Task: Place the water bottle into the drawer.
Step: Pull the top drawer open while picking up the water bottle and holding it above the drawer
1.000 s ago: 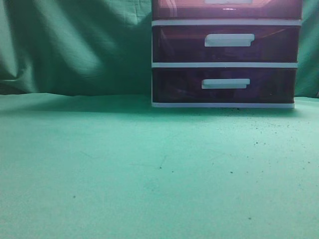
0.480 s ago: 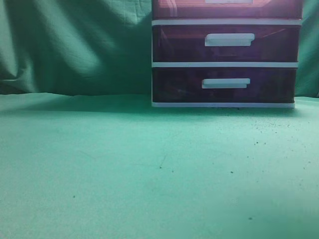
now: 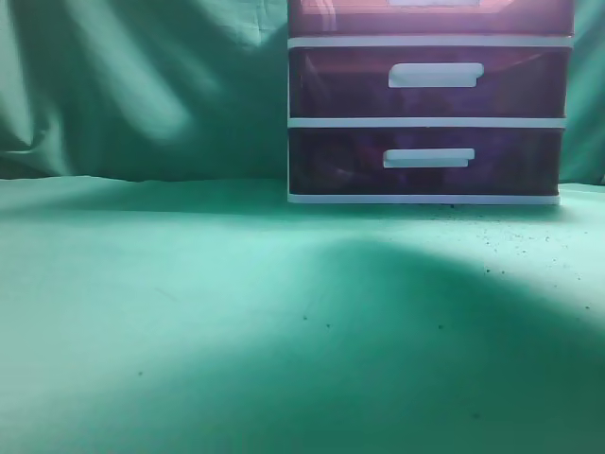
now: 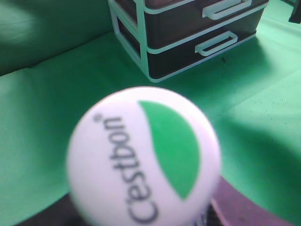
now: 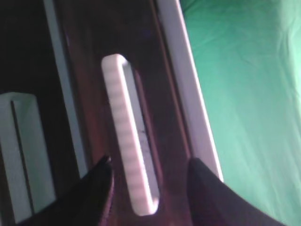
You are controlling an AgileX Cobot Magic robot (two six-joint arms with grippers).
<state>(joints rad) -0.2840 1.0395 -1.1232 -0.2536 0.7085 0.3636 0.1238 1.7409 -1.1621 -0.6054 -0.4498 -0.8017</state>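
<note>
My gripper is to pull the handle of the purple-red drawer (image 3: 430,21), and the drawer will then slide straight out over the lower drawers, because a white strip (image 3: 430,42) runs below it.
The water bottle's white cap (image 4: 143,157), with a green patch and "C'estbon" lettering, fills the left wrist view, close to the camera and above the green cloth. My left gripper (image 4: 150,220) is almost hidden behind it; only dark finger edges show, shut on the bottle. The drawer (image 3: 359,17), purple-red, is closed at the top edge of the exterior view. In the right wrist view my right gripper (image 5: 149,161) is open, one finger on each side of the drawer's white handle (image 5: 123,132), not touching it. Neither gripper shows in the exterior view.
The white-framed unit (image 3: 425,122) stands at the back right on green cloth (image 3: 142,284), with two darker closed drawers (image 3: 340,85) below. It also shows in the left wrist view (image 4: 141,47). A green backdrop hangs behind.
A broad dark shadow has spread over the front and right of the cloth in the exterior view. The drawers have not moved.
</note>
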